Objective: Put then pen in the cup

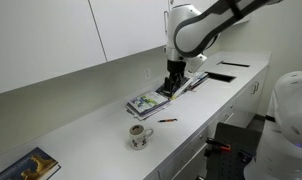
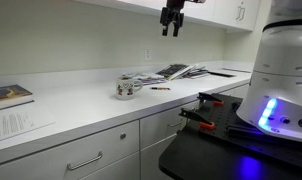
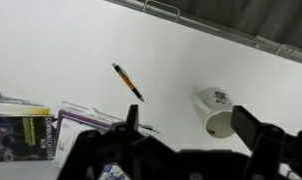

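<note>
The pen (image 1: 168, 121) lies clear of the cup and the magazines. I should carry on bringing my open gripper down toward the pen until its fingers are on both sides of the pen's body (image 3: 129, 83).
The pen (image 3: 128, 81), a thin dark stick with an orange tint, lies flat on the white counter; it also shows in both exterior views (image 1: 167, 120) (image 2: 159, 89). The cup (image 3: 217, 110), a squat white mug with a dark pattern, stands on the counter near the pen, seen in both exterior views (image 1: 140, 135) (image 2: 126, 87). My gripper (image 3: 186, 125) hangs high above the counter with its fingers spread and nothing between them; it shows in both exterior views (image 1: 174, 83) (image 2: 171, 22). It is well above the pen and cup.
A stack of magazines and papers (image 1: 153, 100) lies on the counter under the arm, also in the wrist view (image 3: 31, 130). A book (image 1: 31, 165) lies at the counter's far end. A dark inset panel (image 1: 221, 76) sits at the other end. Wall cabinets hang above.
</note>
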{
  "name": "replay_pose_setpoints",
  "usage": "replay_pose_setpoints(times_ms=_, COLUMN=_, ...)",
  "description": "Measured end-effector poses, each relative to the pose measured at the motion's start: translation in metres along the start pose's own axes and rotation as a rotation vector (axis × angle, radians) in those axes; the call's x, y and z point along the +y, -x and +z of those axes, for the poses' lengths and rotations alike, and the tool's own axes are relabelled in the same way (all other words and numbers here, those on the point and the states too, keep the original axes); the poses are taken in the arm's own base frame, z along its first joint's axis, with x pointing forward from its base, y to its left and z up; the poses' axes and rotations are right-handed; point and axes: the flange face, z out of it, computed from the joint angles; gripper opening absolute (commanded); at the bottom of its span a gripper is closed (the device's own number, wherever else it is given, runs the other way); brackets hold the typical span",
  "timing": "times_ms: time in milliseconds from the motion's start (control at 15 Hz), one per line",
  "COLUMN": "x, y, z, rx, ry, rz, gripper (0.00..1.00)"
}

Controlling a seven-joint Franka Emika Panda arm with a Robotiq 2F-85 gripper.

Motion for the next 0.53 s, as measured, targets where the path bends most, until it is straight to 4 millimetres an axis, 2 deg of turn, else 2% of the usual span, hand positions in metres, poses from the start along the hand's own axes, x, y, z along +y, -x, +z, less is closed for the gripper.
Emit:
replay_pose_setpoints(times_ms=200, x=0.014, y=-0.029, z=0.049, rx=-0.074, ry=0.012, rz=-0.147, gripper=1.0)
replay_pose_setpoints(times_ms=533, x=0.068, y=-0.063, z=0.125, rx=-0.224, ry=-0.023, rz=-0.395, gripper=1.0)
